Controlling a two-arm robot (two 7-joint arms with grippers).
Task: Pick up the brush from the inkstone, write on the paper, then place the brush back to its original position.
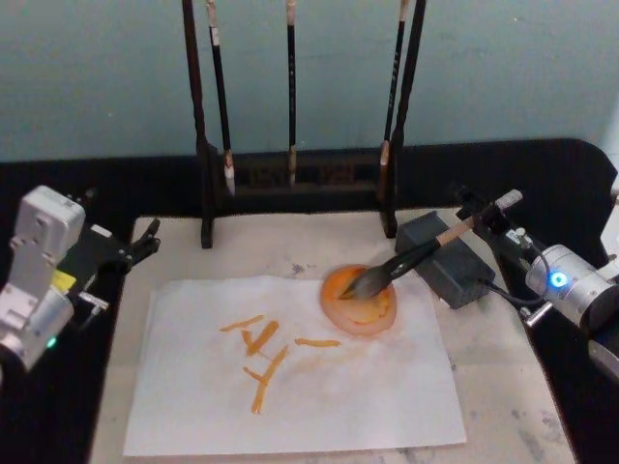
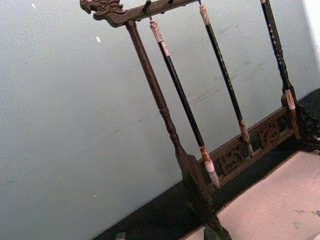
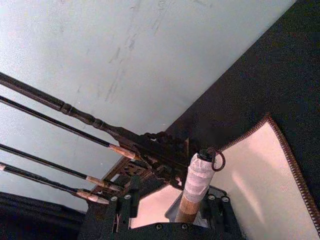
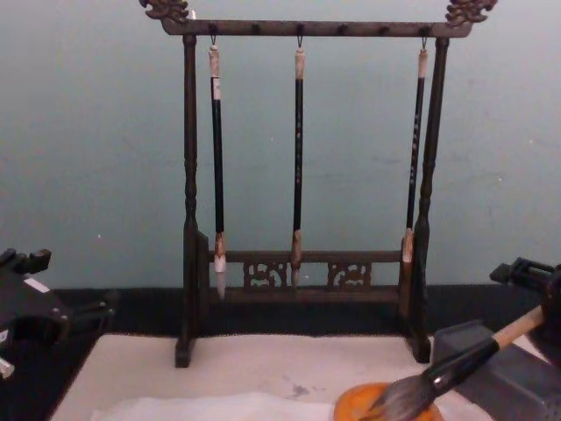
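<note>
My gripper will lift the brush, and the dark tuft (image 4: 407, 397) will keep a gathered point, as the hairs lie together and taper into the orange ink dish (image 4: 358, 401).
The brush (image 1: 406, 259) lies slanted, its dark tuft on an orange ink dish (image 1: 377, 317) and its tan handle across the dark grey inkstone block (image 1: 455, 271). My right gripper (image 1: 488, 217) stands open around the handle's taped end. In the right wrist view the handle (image 3: 196, 185) sits between the fingers, with a gap on one side. The white paper (image 1: 290, 387) carries several orange strokes at its middle. My left gripper (image 1: 145, 242) is parked open at the mat's left edge, away from the paper.
A dark wooden rack (image 1: 205, 193) with three thin hanging brushes stands at the back of the beige felt mat (image 1: 503, 387). In the chest view the rack (image 4: 189, 263) rises right behind the dish (image 4: 351, 405). Black table surface surrounds the mat.
</note>
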